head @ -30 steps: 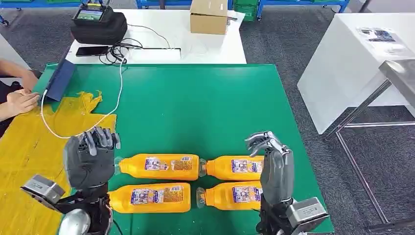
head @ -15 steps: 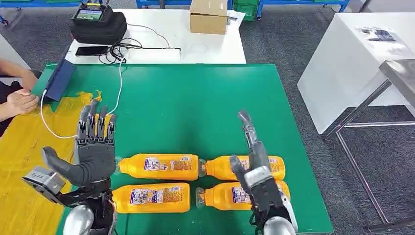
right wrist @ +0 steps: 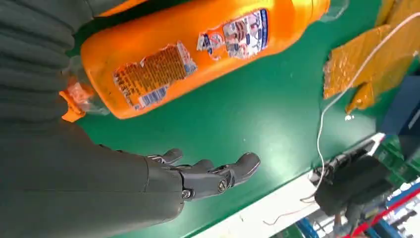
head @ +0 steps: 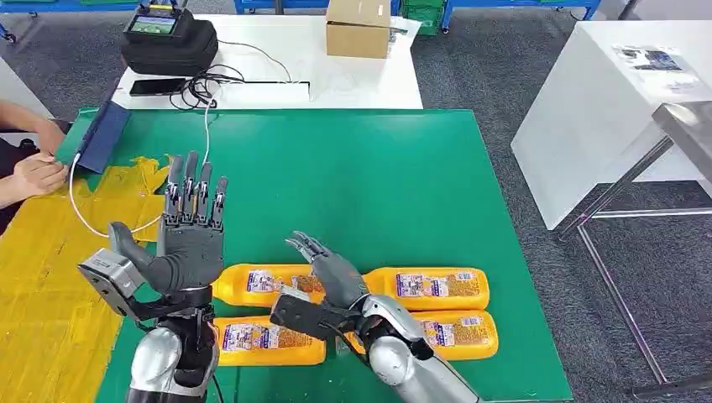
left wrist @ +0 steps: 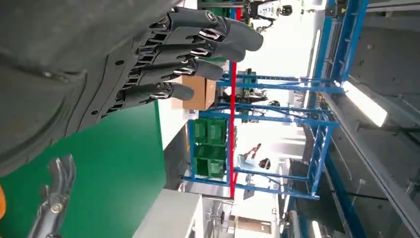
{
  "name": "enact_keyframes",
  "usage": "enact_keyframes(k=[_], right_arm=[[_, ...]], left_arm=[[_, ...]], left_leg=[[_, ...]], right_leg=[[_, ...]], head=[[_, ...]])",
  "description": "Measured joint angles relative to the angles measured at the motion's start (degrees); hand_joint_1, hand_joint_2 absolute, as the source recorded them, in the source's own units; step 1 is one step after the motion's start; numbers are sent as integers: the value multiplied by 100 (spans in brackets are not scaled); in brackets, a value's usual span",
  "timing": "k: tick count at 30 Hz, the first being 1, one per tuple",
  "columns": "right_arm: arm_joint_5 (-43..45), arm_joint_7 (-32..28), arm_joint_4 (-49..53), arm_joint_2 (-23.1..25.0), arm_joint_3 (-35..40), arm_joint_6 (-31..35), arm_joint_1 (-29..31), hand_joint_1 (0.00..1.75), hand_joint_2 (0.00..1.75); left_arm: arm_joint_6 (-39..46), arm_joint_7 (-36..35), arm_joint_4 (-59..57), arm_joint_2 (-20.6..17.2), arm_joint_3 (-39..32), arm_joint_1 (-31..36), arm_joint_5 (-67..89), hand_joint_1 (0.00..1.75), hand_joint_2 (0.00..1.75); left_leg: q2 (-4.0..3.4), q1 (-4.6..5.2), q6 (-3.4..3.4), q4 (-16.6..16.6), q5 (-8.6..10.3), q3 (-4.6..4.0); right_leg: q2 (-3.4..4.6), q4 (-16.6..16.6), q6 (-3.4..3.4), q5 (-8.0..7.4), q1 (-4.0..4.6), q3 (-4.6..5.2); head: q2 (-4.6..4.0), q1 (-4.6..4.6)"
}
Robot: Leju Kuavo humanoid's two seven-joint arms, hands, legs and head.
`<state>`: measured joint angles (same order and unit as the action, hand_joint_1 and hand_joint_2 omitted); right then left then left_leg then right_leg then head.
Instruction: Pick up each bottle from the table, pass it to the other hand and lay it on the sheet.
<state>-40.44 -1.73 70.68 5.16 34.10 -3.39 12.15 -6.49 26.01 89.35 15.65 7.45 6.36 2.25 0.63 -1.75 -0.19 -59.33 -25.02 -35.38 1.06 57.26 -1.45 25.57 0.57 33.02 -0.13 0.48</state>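
Note:
The back bottle (head: 262,285) will tip up and settle again when I lift the front bottle, because a narrow gap (head: 262,311) separates the bottles nearest the sheet.
Several orange bottles lie on their sides in two rows on the green table (head: 353,168): far-left bottle (head: 256,284), near-left bottle (head: 260,338), far-right bottle (head: 432,288), near-right bottle (head: 458,332). The yellow sheet (head: 50,277) covers the table's left part. My left hand (head: 191,239) is raised beside the far-left bottle, fingers straight and apart, holding nothing. My right hand (head: 329,270) hovers over the middle of the far row, fingers spread and empty. In the right wrist view its fingers (right wrist: 213,176) hang apart from the orange bottle (right wrist: 198,49). The left wrist view shows my left fingers (left wrist: 198,44) extended.
A person's hand (head: 34,175) rests at the table's left edge by a blue folder (head: 101,138). A white cable (head: 180,200) crosses the sheet. Beyond the green table stand a black bag (head: 168,42) and a cardboard box (head: 359,27). A white table (head: 604,101) stands to the right.
My right hand has swung from the table's right side leftward over the bottles. My left hand has opened its curled fingers, risen and shifted slightly right.

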Motion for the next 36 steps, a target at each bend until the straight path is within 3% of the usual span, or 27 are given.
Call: enact_keyframes(k=[7, 16, 25, 36], right_arm=[[37, 37, -225, 0, 205, -98, 129, 0, 175], [46, 205, -754, 271, 1151, -192, 401, 0, 175], [-52, 286, -612, 87, 1956, -260, 669, 0, 175], [-182, 383, -601, -70, 2369, -387, 794, 0, 175]], left_arm=[[2, 0, -68, 2, 4, 16, -2, 0, 0], [15, -15, -264, 20, 96, 181, -35, 0, 0], [17, -17, -293, 20, 59, 167, -37, 0, 0], [199, 11, -295, 20, -11, 164, 123, 0, 0]], left_leg=[[-3, 0, 0, 4, 0, -3], [-2, -1, -4, 6, 3, -2], [-1, -1, -4, 6, 3, -4], [-1, 0, -4, 6, 3, -4]], right_leg=[[0, 0, 1, 1, 0, 4], [0, 1, 2, 0, 7, 4], [0, 0, 2, 0, 6, 4], [0, 0, 2, 0, 7, 4]], head=[[0, 0], [0, 0], [0, 0], [0, 0]])
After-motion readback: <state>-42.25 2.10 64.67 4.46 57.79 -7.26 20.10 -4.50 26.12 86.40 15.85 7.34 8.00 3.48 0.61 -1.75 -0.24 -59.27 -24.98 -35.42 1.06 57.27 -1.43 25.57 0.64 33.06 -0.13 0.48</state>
